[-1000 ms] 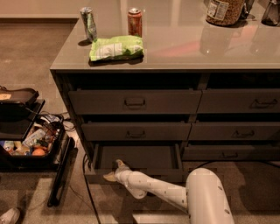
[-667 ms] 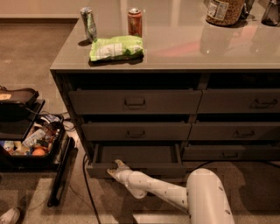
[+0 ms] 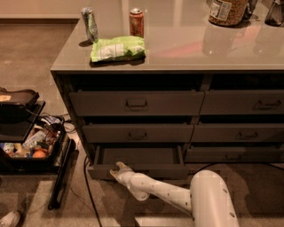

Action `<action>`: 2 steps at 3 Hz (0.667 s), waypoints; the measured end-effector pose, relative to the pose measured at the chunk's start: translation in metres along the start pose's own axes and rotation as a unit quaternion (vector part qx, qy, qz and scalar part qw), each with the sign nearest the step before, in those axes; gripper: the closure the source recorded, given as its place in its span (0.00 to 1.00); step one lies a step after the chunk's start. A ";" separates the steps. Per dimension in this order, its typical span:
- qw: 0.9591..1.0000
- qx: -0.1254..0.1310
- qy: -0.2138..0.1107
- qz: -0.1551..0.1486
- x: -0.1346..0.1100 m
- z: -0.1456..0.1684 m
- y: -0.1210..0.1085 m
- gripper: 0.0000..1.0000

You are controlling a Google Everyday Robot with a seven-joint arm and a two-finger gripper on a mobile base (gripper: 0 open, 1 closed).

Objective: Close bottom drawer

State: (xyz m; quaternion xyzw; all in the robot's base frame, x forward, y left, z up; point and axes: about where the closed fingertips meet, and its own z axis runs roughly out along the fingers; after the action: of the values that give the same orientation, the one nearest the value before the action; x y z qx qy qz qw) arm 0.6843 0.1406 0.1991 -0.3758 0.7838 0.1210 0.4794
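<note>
The end of my gripper reaches over the top edge of the bottom drawer (image 3: pixel 107 166), so I need to move back and come in lower against its flat front (image 3: pixel 115 176) before I push.
The bottom drawer (image 3: pixel 137 168) of the wider left column is pulled out, and its empty dark inside shows from above. Its flat front faces me near the floor. My white arm reaches in from the lower right, and the gripper (image 3: pixel 117 167) rests against the left part of that drawer front. The drawer's handle is hidden behind my arm. The two drawers above it are also pulled out a little, with dark gaps showing above their fronts.
On the countertop (image 3: pixel 186 48) lie a green chip bag (image 3: pixel 117 48), a red can (image 3: pixel 136 22) and a silver can (image 3: pixel 90 24), with a jar (image 3: pixel 227 11) at the back. An open black case (image 3: pixel 31 146) of odds and ends and cables lie on the carpet at left.
The gripper has closed further against the drawer front. The drawer looks slightly less far out than before.
</note>
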 end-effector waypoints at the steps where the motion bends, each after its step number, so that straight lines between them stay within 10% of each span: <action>1: 1.000 0.000 0.000 0.000 0.000 0.000 0.000 1.00; 2: 1.000 0.000 0.000 0.000 0.000 0.000 0.000 0.81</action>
State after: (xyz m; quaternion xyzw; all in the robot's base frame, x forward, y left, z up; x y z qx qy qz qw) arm 0.6843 0.1406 0.1991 -0.3758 0.7838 0.1210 0.4794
